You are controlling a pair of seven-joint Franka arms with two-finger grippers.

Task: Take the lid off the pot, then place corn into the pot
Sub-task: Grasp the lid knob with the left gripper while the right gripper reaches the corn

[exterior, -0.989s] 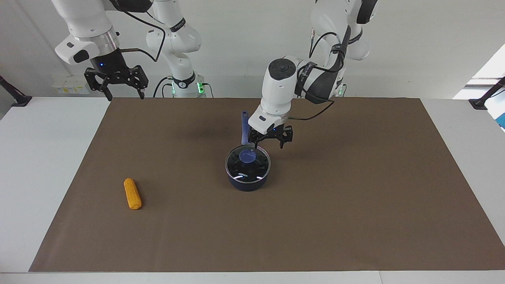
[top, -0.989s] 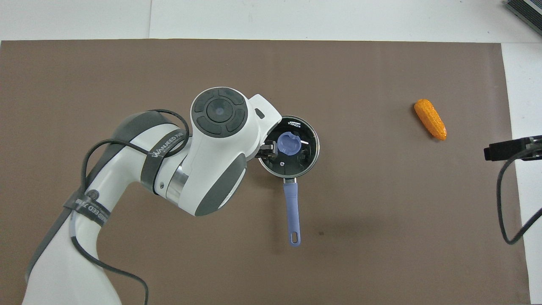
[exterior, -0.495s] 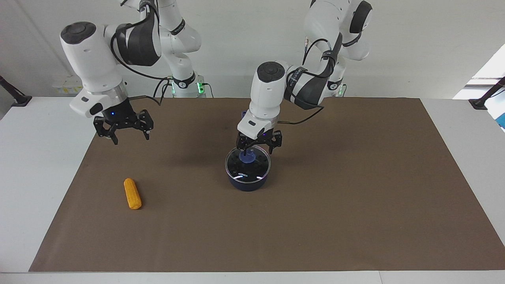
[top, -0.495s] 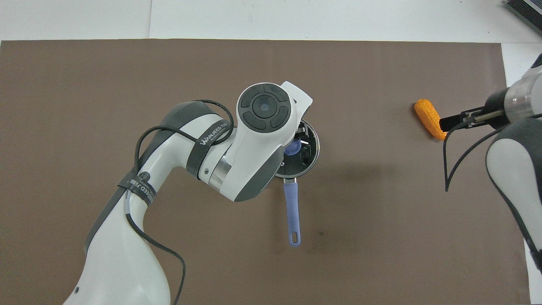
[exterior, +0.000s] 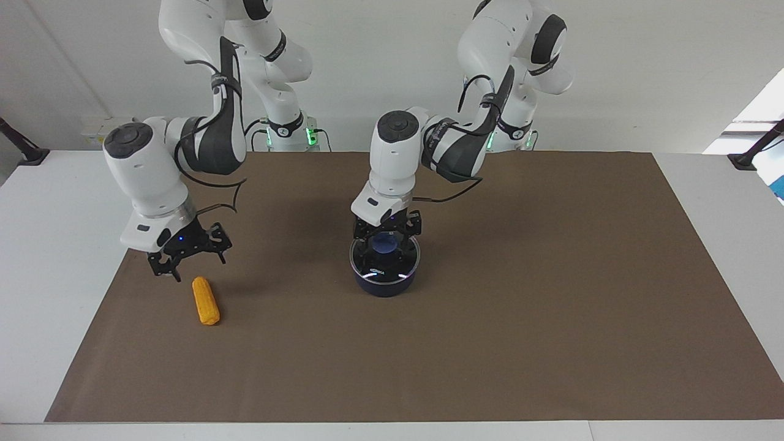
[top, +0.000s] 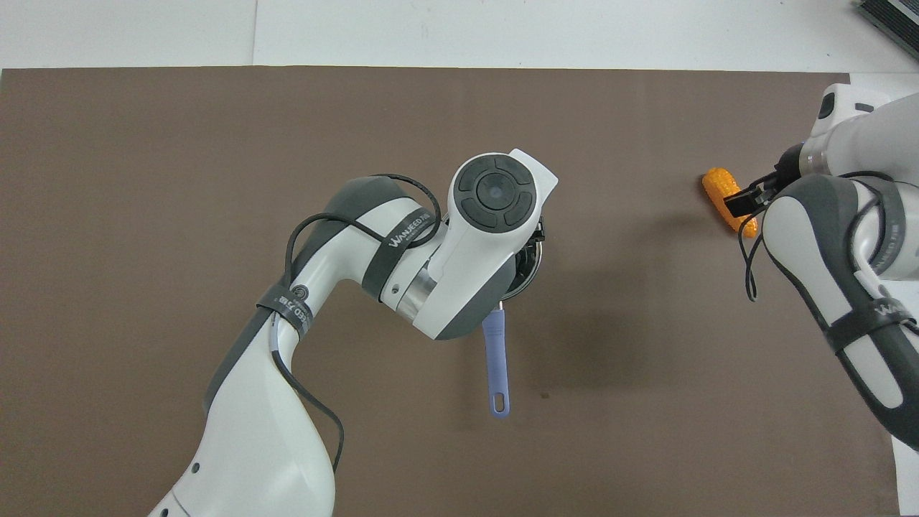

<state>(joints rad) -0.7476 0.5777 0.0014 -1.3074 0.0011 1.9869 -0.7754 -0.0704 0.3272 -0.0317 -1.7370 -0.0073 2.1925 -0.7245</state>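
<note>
The corn (top: 721, 188) should lie flat inside the pot's rim when I put it in, because it is straight and shorter than the pot's blue handle (top: 496, 363).
The dark navy pot (exterior: 386, 285) stands mid-mat with the glass lid (exterior: 375, 270) on it. My left gripper (exterior: 388, 241) is down over the lid and open, one finger on either side of the blue knob (exterior: 385, 245). In the overhead view the left wrist covers most of the pot (top: 530, 260); its blue handle (top: 497, 359) points toward the robots. The orange corn (exterior: 206, 301) lies on the mat toward the right arm's end. My right gripper (exterior: 199, 269) hangs open just above the corn's nearer end and, in the overhead view, the right gripper (top: 747, 202) partly covers the corn (top: 718, 188).
A brown mat (exterior: 551, 306) covers most of the white table (exterior: 55, 245). Nothing else lies on the mat.
The left gripper has come down over the lid until its fingers flank the knob. The right arm has swung out from near its base and dropped to just above the corn.
</note>
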